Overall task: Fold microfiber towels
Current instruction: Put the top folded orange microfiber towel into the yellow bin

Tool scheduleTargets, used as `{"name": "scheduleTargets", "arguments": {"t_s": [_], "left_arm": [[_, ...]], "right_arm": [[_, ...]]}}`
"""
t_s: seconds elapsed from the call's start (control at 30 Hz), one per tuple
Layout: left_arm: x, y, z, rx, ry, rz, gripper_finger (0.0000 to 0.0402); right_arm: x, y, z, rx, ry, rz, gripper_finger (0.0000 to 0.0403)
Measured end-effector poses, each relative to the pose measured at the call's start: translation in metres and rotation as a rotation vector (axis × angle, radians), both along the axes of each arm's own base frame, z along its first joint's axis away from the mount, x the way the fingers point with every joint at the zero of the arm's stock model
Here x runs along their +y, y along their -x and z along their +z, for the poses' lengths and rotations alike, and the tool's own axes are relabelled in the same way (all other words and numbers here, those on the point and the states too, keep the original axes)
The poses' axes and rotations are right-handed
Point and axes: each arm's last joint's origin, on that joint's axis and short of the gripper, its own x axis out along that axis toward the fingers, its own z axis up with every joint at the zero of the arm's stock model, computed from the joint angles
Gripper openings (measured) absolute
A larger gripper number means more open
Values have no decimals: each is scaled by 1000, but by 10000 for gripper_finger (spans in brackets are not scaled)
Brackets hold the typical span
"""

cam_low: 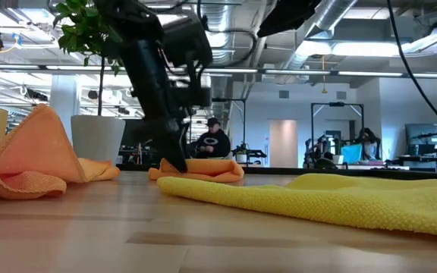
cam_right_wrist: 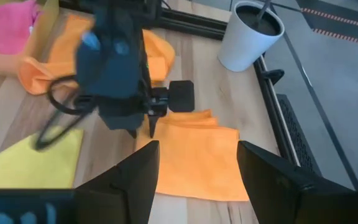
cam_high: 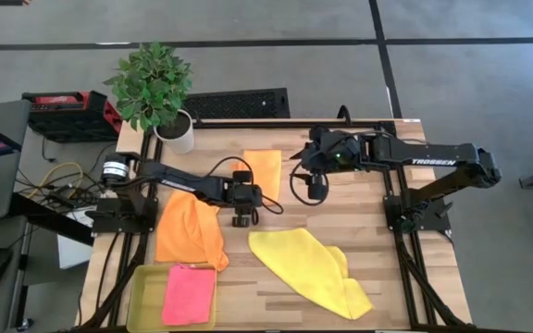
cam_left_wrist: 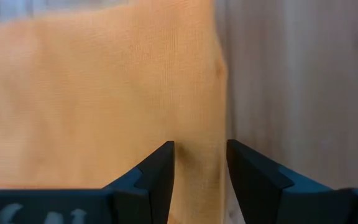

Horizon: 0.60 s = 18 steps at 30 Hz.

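Observation:
The tray (cam_high: 146,302) for the folded orange towel is a long way from the robot's right gripper, so the left gripper should pinch the towel's edge (cam_left_wrist: 205,149) and take the towel there.
A folded orange towel (cam_high: 263,171) lies flat on the far middle of the table. My left gripper (cam_high: 241,213) points down at its near-left corner (cam_right_wrist: 148,134), fingers a little apart astride the towel's edge (cam_left_wrist: 219,93). My right gripper (cam_high: 315,185) is open and empty, raised above the table to the right of that towel. A second orange towel (cam_high: 190,229) lies crumpled at the left. A yellow towel (cam_high: 308,268) lies spread at the near middle. A pink towel (cam_high: 190,294) lies folded in the tray. My left gripper (cam_left_wrist: 201,168) comes from above, pointing down, with one finger over the folded orange towel and one over the bare wood beside its edge. Its fingertips (cam_low: 177,163) hang a little above the table top. I cannot tell whether they touch the cloth.
A yellow-green tray (cam_high: 142,296) stands at the near left corner. A potted plant (cam_high: 174,129) stands at the far left corner. Bare wood shows at the right side of the table (cam_high: 405,268). People sit in the room beyond the table (cam_low: 212,140).

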Motion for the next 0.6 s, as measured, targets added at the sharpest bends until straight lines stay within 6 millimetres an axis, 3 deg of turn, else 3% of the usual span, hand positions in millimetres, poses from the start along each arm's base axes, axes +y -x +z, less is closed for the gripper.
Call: {"name": "scheduleTargets", "arguments": {"t_s": [0.13, 0.43, 0.6], "left_arm": [[4, -3, -15, 35, -3, 6, 139], [5, -3, -23, 78, -18, -13, 138], [6, -2, -26, 103, -12, -1, 93]], "right_arm": [[0, 0, 0, 0, -1, 1, 240], [0, 0, 0, -1, -1, 0, 240], [0, 0, 0, -1, 9, -14, 240]]}}
